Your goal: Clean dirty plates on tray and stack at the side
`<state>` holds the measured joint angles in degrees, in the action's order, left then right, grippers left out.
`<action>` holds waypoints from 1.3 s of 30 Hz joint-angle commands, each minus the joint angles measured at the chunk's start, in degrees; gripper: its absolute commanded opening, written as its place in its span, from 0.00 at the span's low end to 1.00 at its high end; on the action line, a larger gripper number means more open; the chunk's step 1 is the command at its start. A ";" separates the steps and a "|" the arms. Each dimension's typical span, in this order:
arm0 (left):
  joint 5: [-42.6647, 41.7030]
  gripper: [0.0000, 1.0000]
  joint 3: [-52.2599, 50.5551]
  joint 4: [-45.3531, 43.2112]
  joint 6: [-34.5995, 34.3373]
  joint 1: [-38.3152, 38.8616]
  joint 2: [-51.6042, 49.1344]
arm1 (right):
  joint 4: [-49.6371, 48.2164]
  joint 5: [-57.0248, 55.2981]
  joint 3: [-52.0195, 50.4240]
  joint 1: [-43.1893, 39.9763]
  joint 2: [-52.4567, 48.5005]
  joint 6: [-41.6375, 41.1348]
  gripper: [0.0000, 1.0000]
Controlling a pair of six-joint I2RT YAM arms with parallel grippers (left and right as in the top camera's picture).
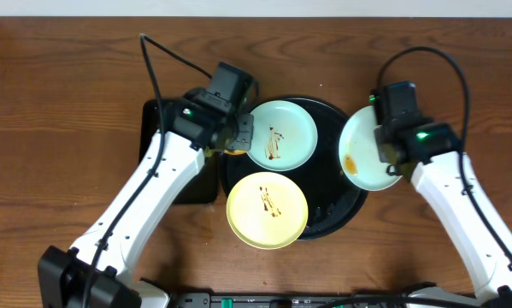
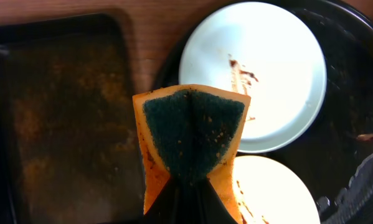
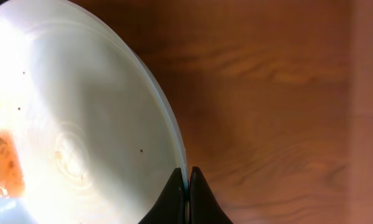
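The second mint-blue plate is in my right gripper, so next my right gripper puts that plate aside and then steadies the streaked plate's rim before my left gripper scrubs.
A large round black tray holds a mint-blue plate with brown streaks and a yellow plate with streaks that overhangs the tray's front rim. My right gripper is shut on the rim of a second mint-blue plate, tilted at the tray's right edge, with an orange smear. My left gripper is shut on an orange sponge with a green scouring face, held at the tray's left edge beside the streaked mint plate. The yellow plate also shows in the left wrist view.
A rectangular black tray lies left of the round tray, under my left arm; it shows greasy in the left wrist view. Brown wood-grain tabletop lies all around, also right of the held plate.
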<state>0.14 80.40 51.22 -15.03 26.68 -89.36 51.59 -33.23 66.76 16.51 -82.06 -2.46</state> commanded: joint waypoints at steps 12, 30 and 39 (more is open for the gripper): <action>-5.18 0.08 0.83 0.20 -0.07 -5.57 0.28 | -3.91 -27.15 1.27 18.45 0.94 4.94 0.01; -5.09 0.08 0.83 0.22 -0.07 -5.55 0.28 | -10.25 -36.15 1.22 23.52 0.68 6.97 0.01; -5.09 0.07 0.83 0.22 -0.07 -5.55 0.31 | -8.39 -23.54 1.22 17.00 0.68 -5.79 0.01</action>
<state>-4.60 80.40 51.24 -15.03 21.41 -89.36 42.63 -61.17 66.81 37.10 -82.02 -0.56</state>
